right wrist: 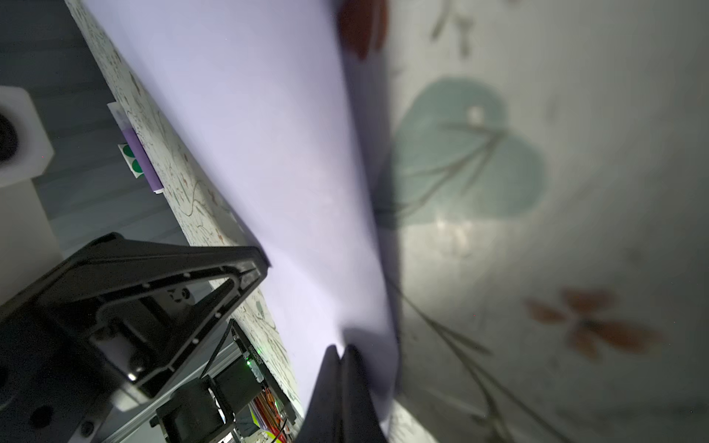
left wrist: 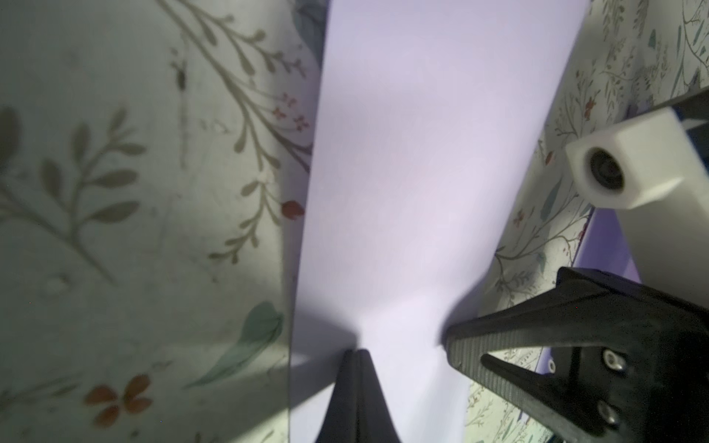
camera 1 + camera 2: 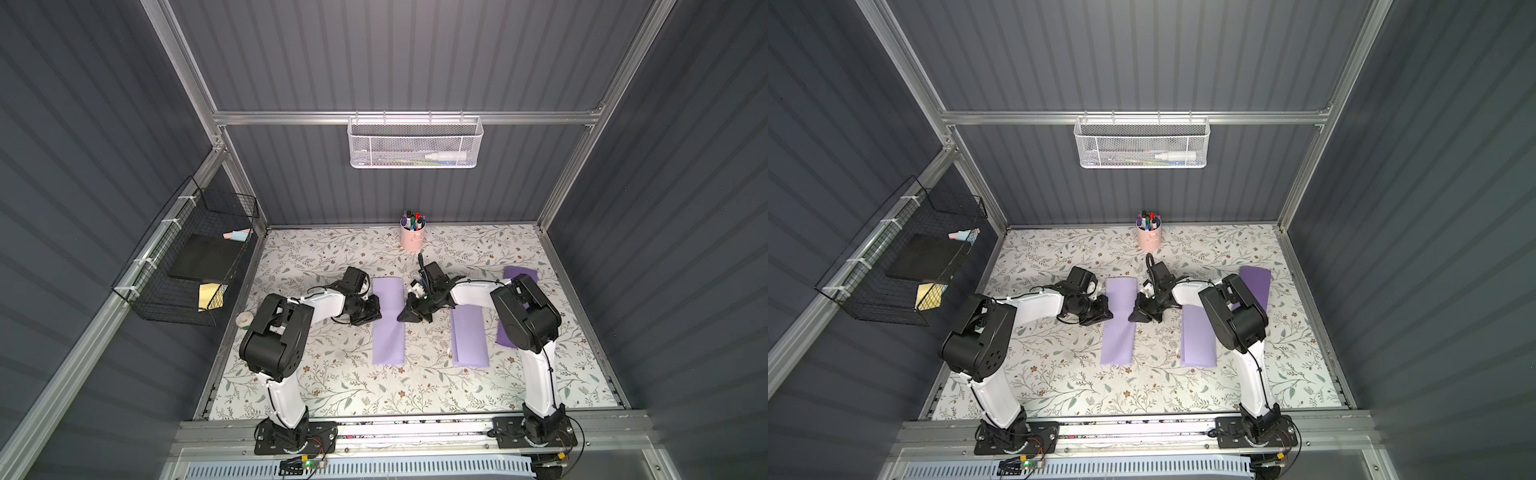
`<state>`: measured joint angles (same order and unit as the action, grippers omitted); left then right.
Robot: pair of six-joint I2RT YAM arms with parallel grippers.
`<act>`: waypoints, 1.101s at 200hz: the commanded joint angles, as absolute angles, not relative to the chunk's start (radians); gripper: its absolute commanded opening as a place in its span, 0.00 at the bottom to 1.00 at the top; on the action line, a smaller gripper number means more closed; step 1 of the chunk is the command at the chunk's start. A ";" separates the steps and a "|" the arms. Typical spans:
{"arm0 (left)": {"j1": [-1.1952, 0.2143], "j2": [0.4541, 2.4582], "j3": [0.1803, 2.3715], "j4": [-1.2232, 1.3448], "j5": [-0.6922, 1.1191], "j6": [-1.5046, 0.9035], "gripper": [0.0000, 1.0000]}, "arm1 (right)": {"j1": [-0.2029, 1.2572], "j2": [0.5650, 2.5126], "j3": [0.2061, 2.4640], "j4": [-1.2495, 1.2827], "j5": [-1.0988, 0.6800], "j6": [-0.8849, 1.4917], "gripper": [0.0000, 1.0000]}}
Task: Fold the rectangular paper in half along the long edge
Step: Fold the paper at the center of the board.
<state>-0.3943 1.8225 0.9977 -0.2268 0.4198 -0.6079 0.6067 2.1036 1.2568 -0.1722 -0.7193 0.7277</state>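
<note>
Both grippers are pressing down on the paper's middle (image 3: 389, 314). Next, my right gripper moves away and works the long edge (image 3: 401, 353) near its close end while my left gripper stays where it is.
A lavender rectangular paper (image 3: 388, 336) (image 3: 1118, 336) lies as a long narrow strip mid-table, running front to back. It looks pinched in at its middle, between the two grippers. My left gripper (image 3: 378, 313) (image 3: 1110, 312) is shut, its tip resting on the strip near the left long edge (image 2: 356, 351). My right gripper (image 3: 400, 318) (image 3: 1131, 318) is shut too, its tip on the strip by the right long edge (image 1: 341, 349). I see no paper between either pair of fingers. In the left wrist view the right gripper's fingertips (image 2: 460, 341) touch the paper (image 2: 422, 153).
A second folded lavender sheet (image 3: 469, 336) lies right of the grippers, and a darker purple sheet (image 3: 519, 273) sits partly under the right arm. A pink cup of markers (image 3: 412, 239) stands at the back. A tape roll (image 3: 245, 319) is at the left edge, near a black wire basket (image 3: 195, 266).
</note>
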 commanded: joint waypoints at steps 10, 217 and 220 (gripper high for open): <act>-0.395 1.869 0.975 -0.378 0.334 -0.577 0.00 | 0.598 2.068 1.135 -0.152 -0.674 0.748 0.00; -0.396 1.882 0.978 -0.387 0.327 -0.570 0.00 | 0.696 1.970 1.044 -0.180 -0.694 0.754 0.00; -0.396 1.881 0.978 -0.388 0.328 -0.569 0.00 | 0.696 1.968 1.037 -0.184 -0.692 0.751 0.00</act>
